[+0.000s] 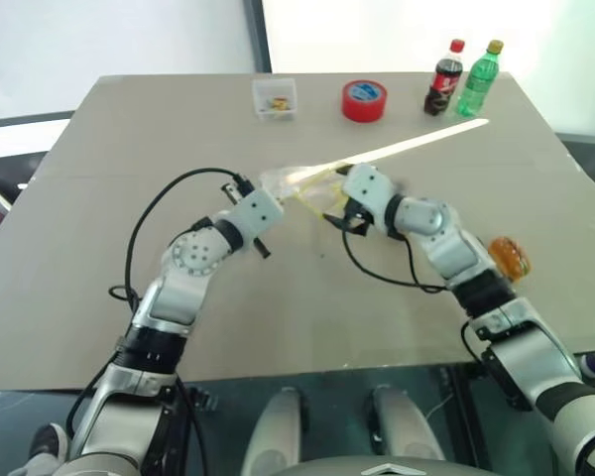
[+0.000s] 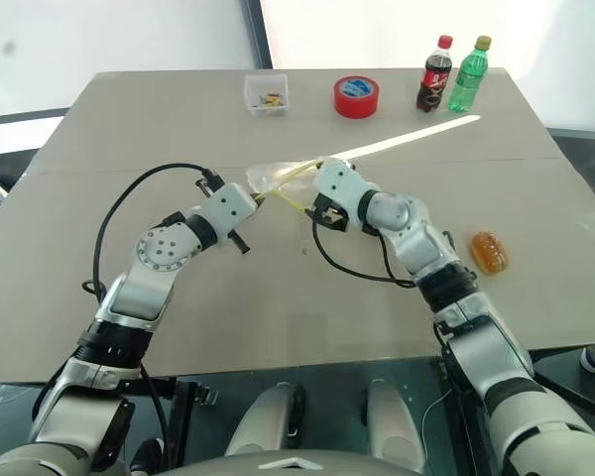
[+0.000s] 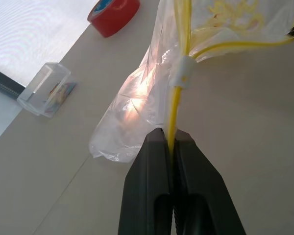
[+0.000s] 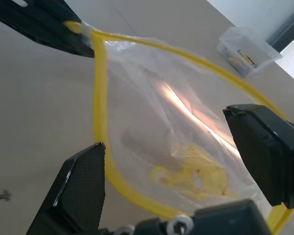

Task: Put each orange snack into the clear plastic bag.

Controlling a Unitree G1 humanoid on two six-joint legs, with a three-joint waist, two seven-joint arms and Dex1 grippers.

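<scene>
The bag's opening should stay open as I carry the orange snack in, because the bag's yellow seal strip bends in a smooth curve.
The clear plastic bag hangs just above the middle of the table, its mouth edged by a yellow seal strip. My left gripper is shut on that strip at one end of the mouth. My right gripper is open at the other side; its fingers stand wide apart, with the bag's mouth spread between them. A yellowish shape shows through the bag's wall, but I cannot tell what it is. One orange snack lies on the table beside my right forearm.
Along the table's far edge stand a small clear square box, a red tape roll, a cola bottle and a green bottle. A bright streak of sunlight crosses the table behind the bag.
</scene>
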